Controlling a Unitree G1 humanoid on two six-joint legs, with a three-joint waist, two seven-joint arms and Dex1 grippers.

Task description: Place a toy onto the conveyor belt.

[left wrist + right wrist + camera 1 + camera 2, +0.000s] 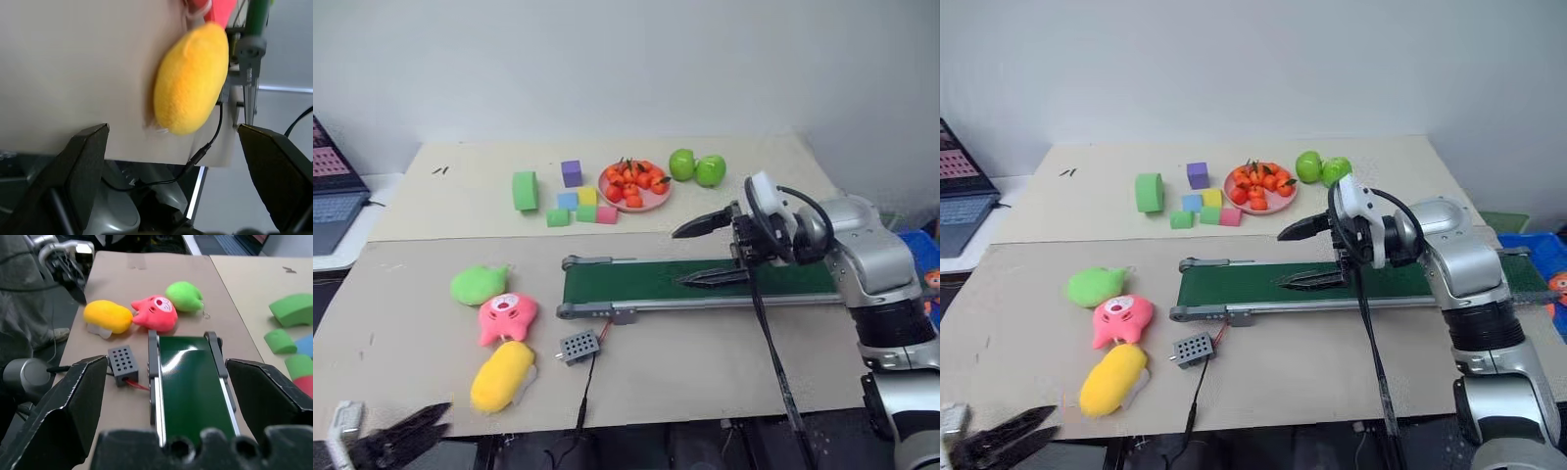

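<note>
I expect to find a hidden face and stripes when I lift the toy, because the yellow toy's plain back is facing up over a pale flap.
The toy, a plain yellow bean-shaped plush, lies on the table near its front edge, left of the conveyor belt's end. The conveyor belt is a dark green strip in a grey frame, and nothing lies on it. A small grey control box hangs off it on a wire. My left gripper is low at the front left corner, open, a short way from the toy and apart from it. My right gripper hovers open over the middle of the belt, holding nothing.
A pink pig-faced plush and a lime-green plush lie just behind the toy. At the back are foam blocks, a plate of small orange fruits and two green apples. A laptop stands at the far left.
</note>
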